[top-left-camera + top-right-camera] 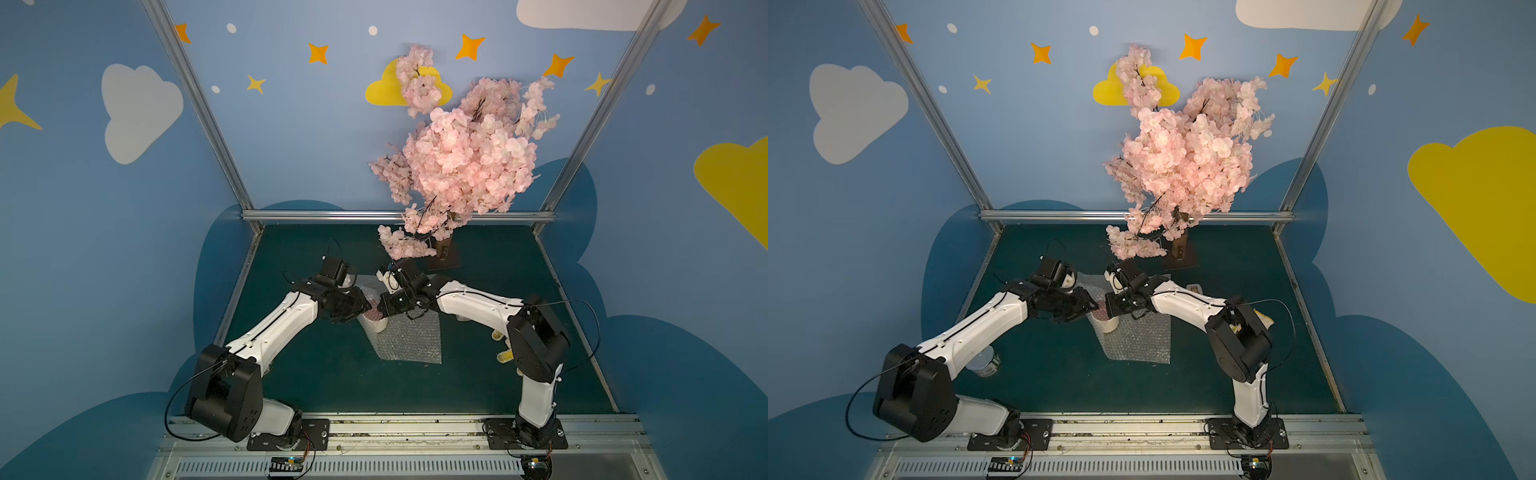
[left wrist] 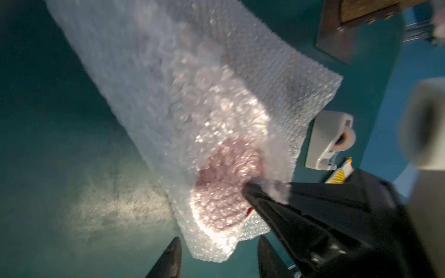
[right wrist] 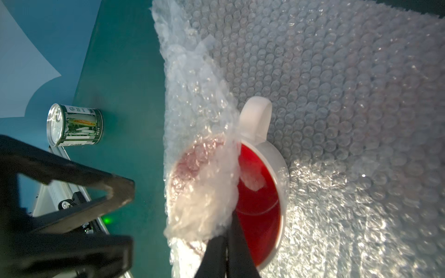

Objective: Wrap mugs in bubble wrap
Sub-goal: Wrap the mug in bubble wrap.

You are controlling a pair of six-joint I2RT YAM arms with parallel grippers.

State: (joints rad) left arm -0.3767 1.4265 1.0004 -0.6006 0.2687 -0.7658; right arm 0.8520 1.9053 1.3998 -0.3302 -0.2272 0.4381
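Note:
The wrap's flap is held down by my right gripper over half the mug's opening (image 1: 373,313), so my left gripper should hold the flap while my right gripper gets the wrap's near corner (image 1: 434,357).
The mug (image 3: 261,192), cream outside and red inside, stands upright on the bubble wrap (image 3: 349,84) with its handle (image 3: 256,120) uncovered. A flap of the wrap (image 3: 199,149) is folded up over about half of the mug's mouth. My right gripper (image 3: 227,232) is shut on that flap's edge, right above the rim. My left gripper (image 2: 219,255) is open. Its fingertips (image 2: 172,257) stand on either side of the wrapped side of the mug (image 2: 226,185), apart from it. In a top view both grippers (image 1: 359,311) (image 1: 383,305) meet over the mug (image 1: 376,325) at the sheet's (image 1: 411,338) left edge.
A tin can (image 3: 75,125) stands upright on the green table, under my left arm in a top view (image 1: 984,363). A cream tape dispenser (image 2: 330,139) and a yellow-dotted glove (image 1: 503,349) lie beneath my right arm. A pink blossom tree (image 1: 457,166) on a dark base (image 1: 446,255) stands behind the grippers.

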